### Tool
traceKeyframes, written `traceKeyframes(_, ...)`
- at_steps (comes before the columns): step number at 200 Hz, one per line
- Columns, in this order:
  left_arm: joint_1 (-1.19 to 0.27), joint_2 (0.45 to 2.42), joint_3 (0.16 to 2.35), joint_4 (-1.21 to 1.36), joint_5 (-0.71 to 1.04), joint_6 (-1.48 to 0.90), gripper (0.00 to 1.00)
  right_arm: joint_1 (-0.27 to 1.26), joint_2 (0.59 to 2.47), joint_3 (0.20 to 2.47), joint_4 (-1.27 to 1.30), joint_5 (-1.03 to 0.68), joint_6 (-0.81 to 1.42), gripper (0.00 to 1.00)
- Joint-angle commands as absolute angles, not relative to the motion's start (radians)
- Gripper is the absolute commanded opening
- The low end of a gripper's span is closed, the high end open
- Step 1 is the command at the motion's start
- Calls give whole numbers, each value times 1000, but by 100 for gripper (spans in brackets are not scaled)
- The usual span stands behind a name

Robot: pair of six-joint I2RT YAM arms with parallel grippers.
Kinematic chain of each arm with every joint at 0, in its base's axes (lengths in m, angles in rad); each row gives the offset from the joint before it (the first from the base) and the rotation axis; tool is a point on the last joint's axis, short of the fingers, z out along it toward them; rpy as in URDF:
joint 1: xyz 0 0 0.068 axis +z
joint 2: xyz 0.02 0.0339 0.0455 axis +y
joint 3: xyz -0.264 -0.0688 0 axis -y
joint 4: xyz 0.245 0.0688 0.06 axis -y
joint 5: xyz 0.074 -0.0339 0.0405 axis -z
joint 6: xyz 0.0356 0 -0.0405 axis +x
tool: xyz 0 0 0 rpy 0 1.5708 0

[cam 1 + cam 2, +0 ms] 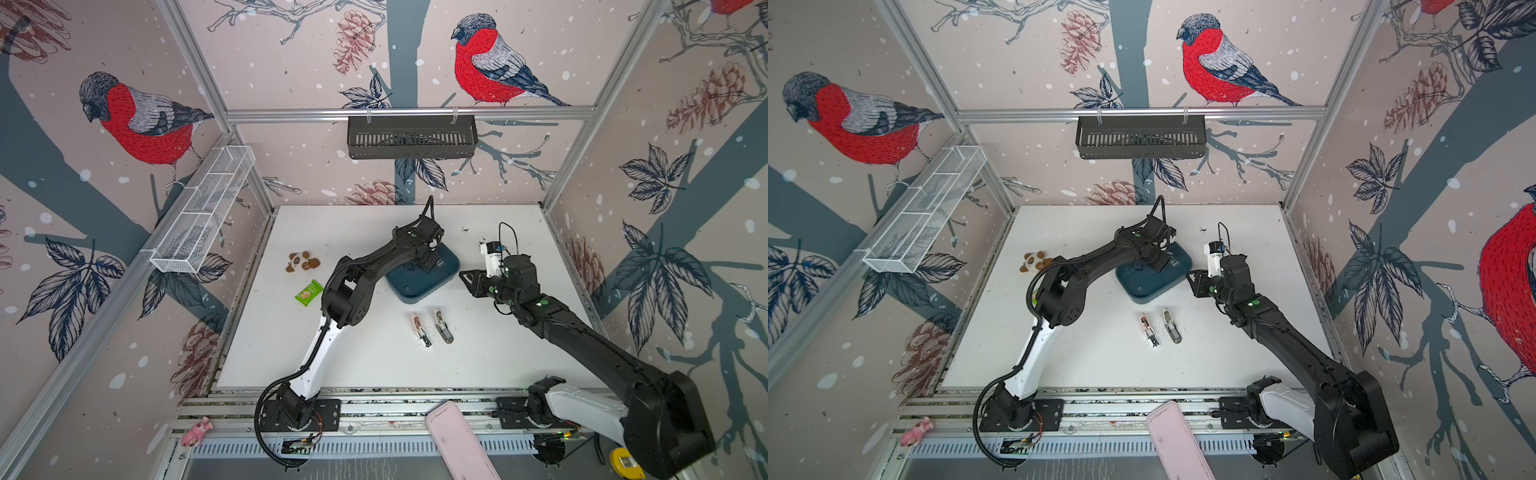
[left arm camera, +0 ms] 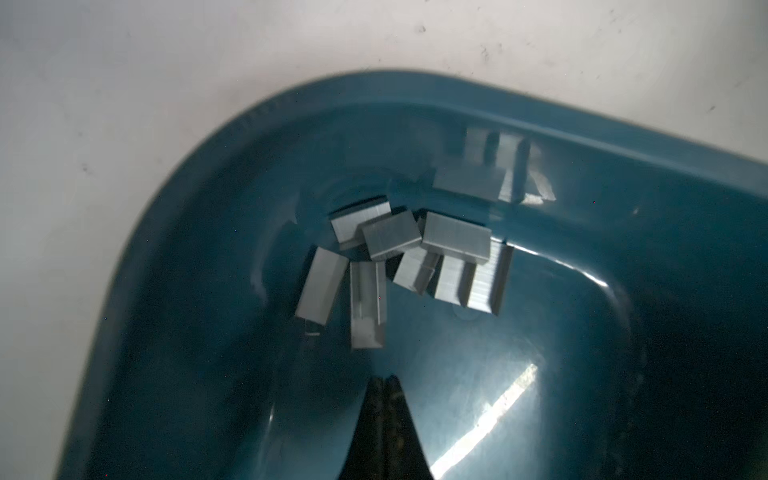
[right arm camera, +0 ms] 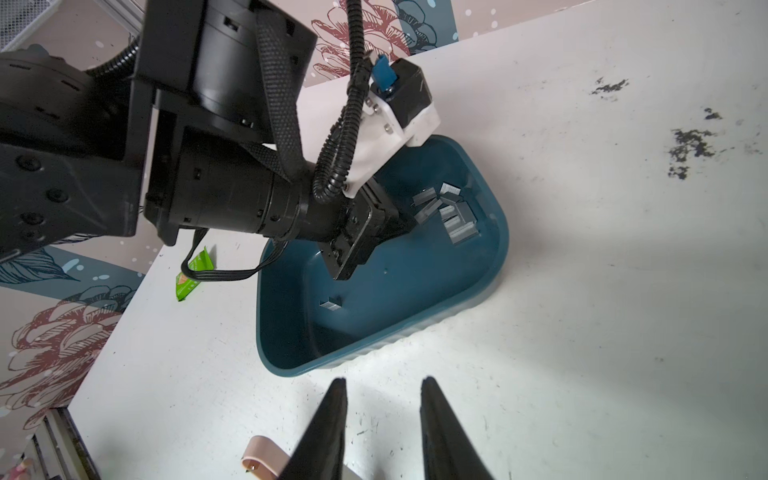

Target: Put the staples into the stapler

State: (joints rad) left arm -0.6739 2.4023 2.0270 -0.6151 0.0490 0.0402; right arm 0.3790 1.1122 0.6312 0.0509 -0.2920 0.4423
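Observation:
Next, I pull both staples (image 2: 368, 332) clear of the heap with my left gripper, then lift one away, since the nearest staple sits nested in another (image 2: 368, 297) beside the heap.
Several silvery-grey staples (image 2: 415, 249) lie heaped in one corner of a teal tray (image 2: 249, 120), and one strip (image 3: 330, 303) lies apart on the tray's floor. My left gripper (image 2: 384, 377) is down inside the tray (image 1: 453, 266), shut, its tips just short of the heap with nothing between them. Two mini staplers lie open on the white table in front of the tray, a pink one (image 1: 420, 330) and a grey one (image 1: 443, 325). My right gripper (image 3: 383, 380) hovers open and empty over the table beside the tray, to the right of both staplers (image 3: 262, 459).
Some small brown pieces (image 1: 302, 262) and a green packet (image 1: 308, 292) lie left of the left arm. A pink case (image 1: 459, 440) juts over the front rail, where a pink toy (image 1: 198, 431) also sits. A black basket (image 1: 411, 137) and a white wire basket (image 1: 203, 208) hang on the walls.

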Motion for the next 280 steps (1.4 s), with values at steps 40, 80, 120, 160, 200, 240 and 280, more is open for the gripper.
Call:
traceKeyframes(40,-669,2349,1952,-579,38,11,10,379,1116,629,75,-314,451,32)
traceKeyframes(80,-656,2414,2037,-584,14,-18,16,378,1103,630,64,-314,446,32)
traceKeyframes(120,-652,2439,2066,-583,25,-15,17,372,1096,627,57,-313,442,32)
traceKeyframes(160,-652,2454,2083,-589,46,-8,19,367,1098,626,59,-319,441,32)
traceKeyframes(200,-651,2462,2089,-589,52,-6,20,365,1100,624,60,-318,442,32)
traceKeyframes(240,-651,2482,2116,-601,63,-3,19,363,1096,618,61,-317,444,32)
traceKeyframes(280,-652,2489,2122,-597,56,-6,19,362,1091,614,60,-316,445,32)
